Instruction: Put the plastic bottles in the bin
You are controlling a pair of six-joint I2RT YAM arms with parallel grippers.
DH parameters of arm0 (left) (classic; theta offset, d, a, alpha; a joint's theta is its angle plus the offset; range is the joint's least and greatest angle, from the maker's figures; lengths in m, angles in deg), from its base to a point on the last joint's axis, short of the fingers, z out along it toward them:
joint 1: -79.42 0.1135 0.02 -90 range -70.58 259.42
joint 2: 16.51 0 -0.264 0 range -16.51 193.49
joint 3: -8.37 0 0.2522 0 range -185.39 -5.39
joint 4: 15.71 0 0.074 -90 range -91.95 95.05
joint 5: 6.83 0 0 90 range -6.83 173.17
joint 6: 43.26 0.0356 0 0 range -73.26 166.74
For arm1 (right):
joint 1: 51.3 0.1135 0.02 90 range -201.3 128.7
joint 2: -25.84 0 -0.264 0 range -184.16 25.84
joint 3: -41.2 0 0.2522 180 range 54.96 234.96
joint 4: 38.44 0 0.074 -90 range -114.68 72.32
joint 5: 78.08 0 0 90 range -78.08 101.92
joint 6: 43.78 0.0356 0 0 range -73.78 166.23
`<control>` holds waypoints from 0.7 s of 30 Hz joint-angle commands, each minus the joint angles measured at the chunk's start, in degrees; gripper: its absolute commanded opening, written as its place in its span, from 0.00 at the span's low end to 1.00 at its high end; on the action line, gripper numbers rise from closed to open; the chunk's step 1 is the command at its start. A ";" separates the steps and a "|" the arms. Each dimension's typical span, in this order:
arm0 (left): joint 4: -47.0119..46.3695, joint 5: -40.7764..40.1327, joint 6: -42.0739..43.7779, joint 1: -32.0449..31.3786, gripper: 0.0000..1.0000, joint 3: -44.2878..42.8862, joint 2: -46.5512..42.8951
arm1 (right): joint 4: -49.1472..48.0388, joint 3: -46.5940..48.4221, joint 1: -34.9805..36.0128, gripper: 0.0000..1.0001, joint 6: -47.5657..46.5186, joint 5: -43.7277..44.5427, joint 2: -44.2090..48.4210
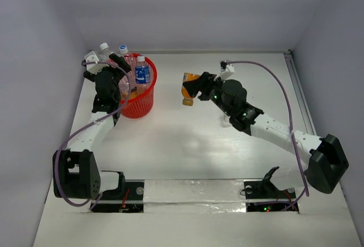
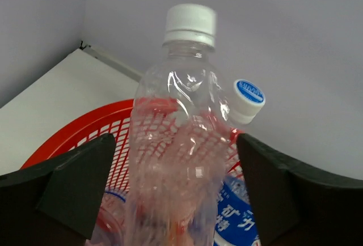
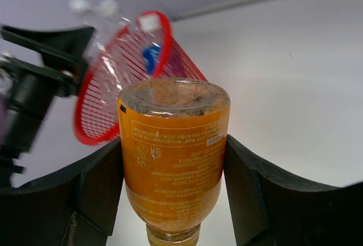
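My left gripper should move back clear of the bin's rim before my right gripper brings in the orange-yellow bottle (image 1: 189, 86), because my left gripper is crowding the bin's opening (image 1: 129, 81).
The red mesh bin (image 1: 139, 106) stands at the back left. It holds a blue-label bottle (image 1: 143, 74) and others. My left gripper (image 1: 108, 62) is at the bin's left rim, open. A plain clear white-capped bottle (image 2: 176, 121) stands between its fingers (image 2: 79, 189) with small gaps on both sides. The bin's rim (image 2: 68, 135) and a blue-label bottle (image 2: 238, 217) show behind it. My right gripper (image 1: 196, 86) is shut on an orange-yellow bottle (image 1: 189, 85), held cap down above the table right of the bin. In the right wrist view that bottle (image 3: 173, 161) fills the jaws, with the bin (image 3: 79, 132) beyond on the left.
Grey walls close the table at the back and both sides. A metal rail (image 1: 294, 82) runs along the right edge. Purple cables (image 1: 273, 79) loop over both arms. A white taped strip (image 1: 193, 193) lies between the arm bases.
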 commanded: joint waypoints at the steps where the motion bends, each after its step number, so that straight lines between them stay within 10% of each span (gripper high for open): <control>1: -4.71 0.74 -1.33 0.18 0.98 0.77 -3.81 | -2.22 8.43 1.32 0.59 -4.10 -1.21 -0.10; 21: 3.82 10.85 -6.52 0.18 0.95 -0.19 -23.68 | 7.52 53.60 10.72 0.63 -18.26 -4.20 -32.78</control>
